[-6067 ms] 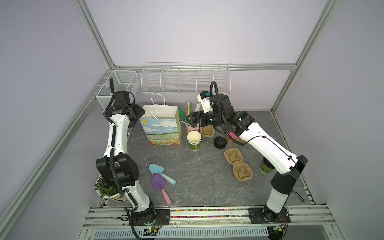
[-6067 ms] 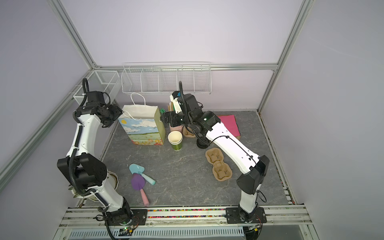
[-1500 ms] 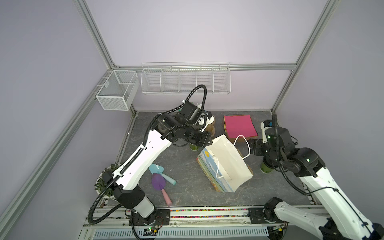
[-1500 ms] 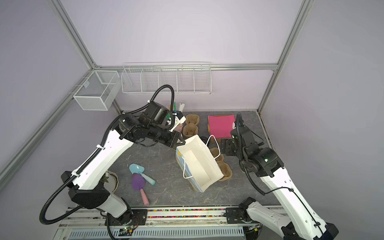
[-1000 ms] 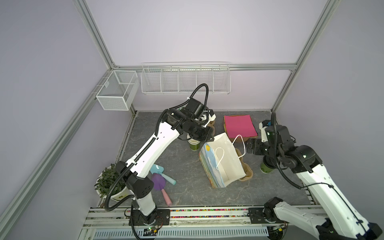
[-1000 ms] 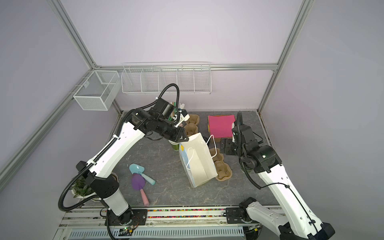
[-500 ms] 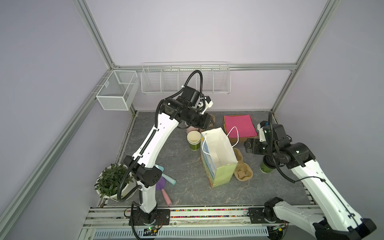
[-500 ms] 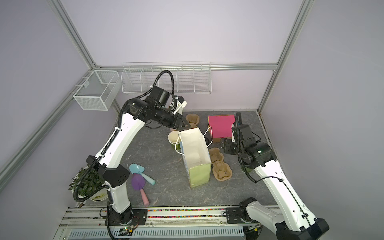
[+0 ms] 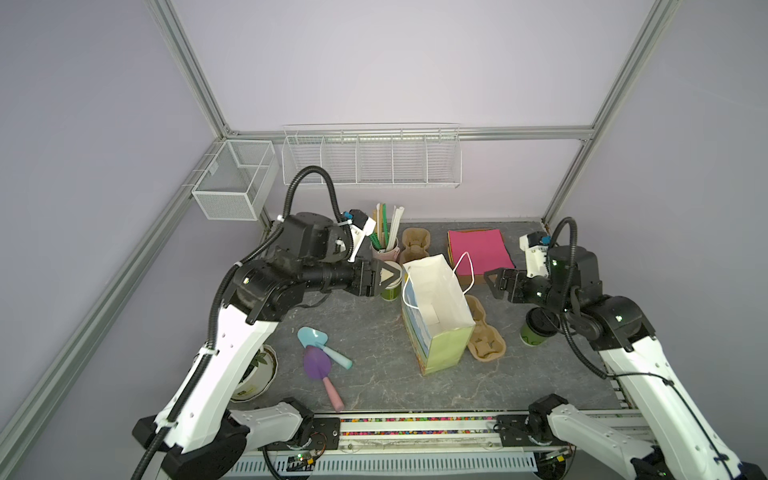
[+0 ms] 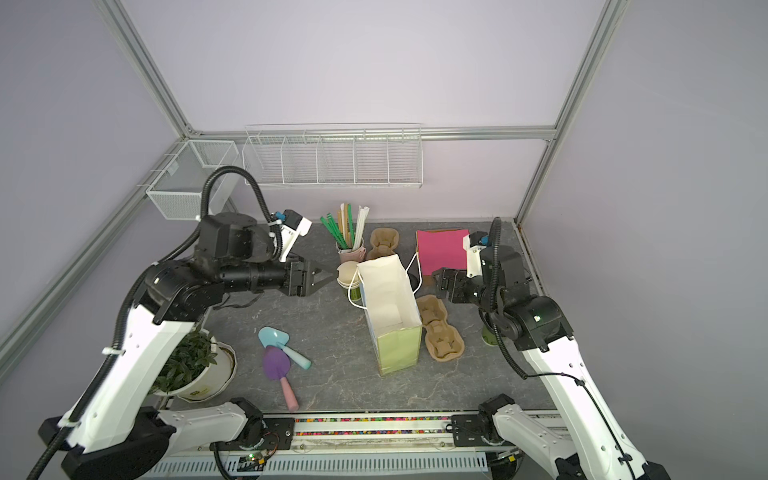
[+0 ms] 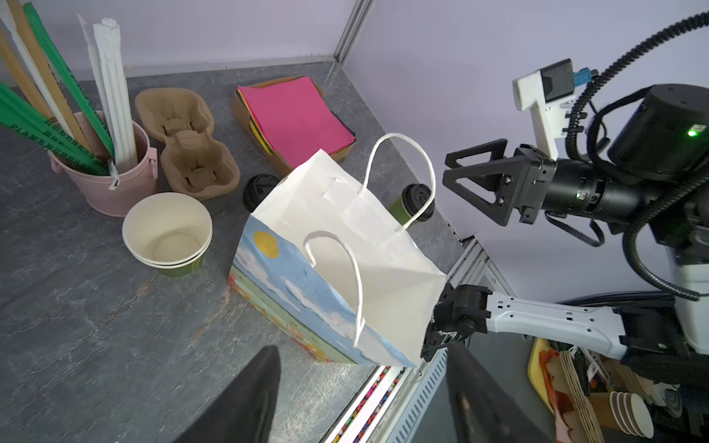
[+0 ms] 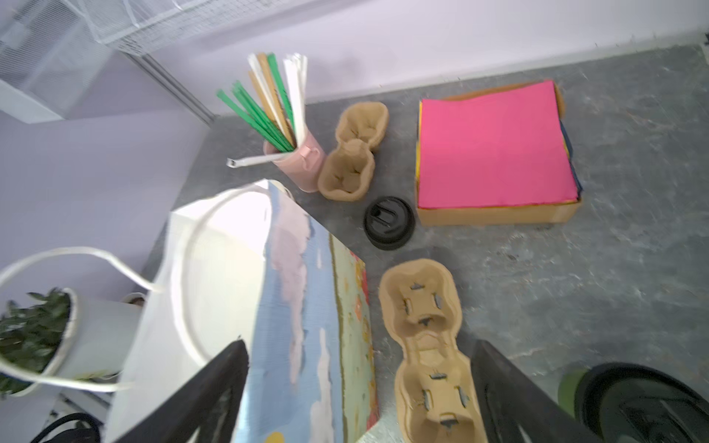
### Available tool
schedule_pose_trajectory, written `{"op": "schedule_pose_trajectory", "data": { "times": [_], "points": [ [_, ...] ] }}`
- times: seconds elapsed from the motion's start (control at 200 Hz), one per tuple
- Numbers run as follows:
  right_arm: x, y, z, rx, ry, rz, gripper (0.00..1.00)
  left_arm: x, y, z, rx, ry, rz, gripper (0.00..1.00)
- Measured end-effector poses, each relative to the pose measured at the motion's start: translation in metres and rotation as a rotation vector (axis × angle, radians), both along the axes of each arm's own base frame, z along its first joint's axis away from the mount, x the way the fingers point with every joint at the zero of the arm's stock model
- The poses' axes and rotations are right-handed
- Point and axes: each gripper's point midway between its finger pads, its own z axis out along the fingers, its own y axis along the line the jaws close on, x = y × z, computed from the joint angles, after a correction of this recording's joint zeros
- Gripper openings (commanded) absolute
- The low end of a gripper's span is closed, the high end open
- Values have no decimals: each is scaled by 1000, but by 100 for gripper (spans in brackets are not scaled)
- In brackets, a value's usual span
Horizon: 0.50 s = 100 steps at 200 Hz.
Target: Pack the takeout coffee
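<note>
Next, my left gripper takes the bag's near handle (image 10: pixel 350 296) and moves the paper bag out of the way together with my right gripper, because the bag crowds the brown cup carrier (image 10: pixel 440 326) beside it.
The takeout coffee (image 9: pixel 539 329) (image 11: pixel 416 202), a green cup with a black lid, stands at the right of the table, under my right arm. A white paper bag (image 9: pixel 436 307) (image 10: pixel 390 309) with a painted landscape stands upright and open-mouthed in the middle. My left gripper (image 9: pixel 388 276) (image 10: pixel 328 277) hangs open just left of the bag's far rim, nothing between its fingers. My right gripper (image 9: pixel 491 279) (image 10: pixel 437 279) is open too, level with the bag's top, right of its handle. In the right wrist view the coffee (image 12: pixel 633 402) sits beside the gripper (image 12: pixel 360 358).
A stack of lidless green cups (image 9: pixel 390 289) and a pink pot of straws (image 9: pixel 386 249) stand behind the left gripper. One brown cup carrier (image 9: pixel 484 338) lies against the bag, another (image 9: pixel 415 245) at the back. A loose black lid (image 12: pixel 389 222), a box of pink napkins (image 9: pixel 478 249), two trowels (image 9: pixel 324 353) and a plant pot (image 10: pixel 195 365) are around.
My left gripper has opened, let go of the bag and drawn back to the left. The bag has swung from tilted to upright. The right arm has moved to the right.
</note>
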Motion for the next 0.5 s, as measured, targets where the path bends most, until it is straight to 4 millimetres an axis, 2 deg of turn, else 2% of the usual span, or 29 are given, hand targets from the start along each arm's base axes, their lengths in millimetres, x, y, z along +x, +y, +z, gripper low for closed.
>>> {"op": "schedule_pose_trajectory", "data": {
  "times": [0.1,0.22,0.35,0.45,0.5],
  "points": [
    [2,14,23,60,-56,61,100,-1,-5,-8,-30,17,-17,70],
    [10,31,31,91,-64,119,86,8,-19,-37,-19,94,-35,70],
    [22,44,18,87,-23,148,70,17,-34,-69,10,176,-47,68],
    [30,51,6,75,16,157,50,20,-42,-76,15,196,-58,62],
    [32,53,1,64,24,164,44,21,-45,-77,13,200,-59,57]
  ]
}}
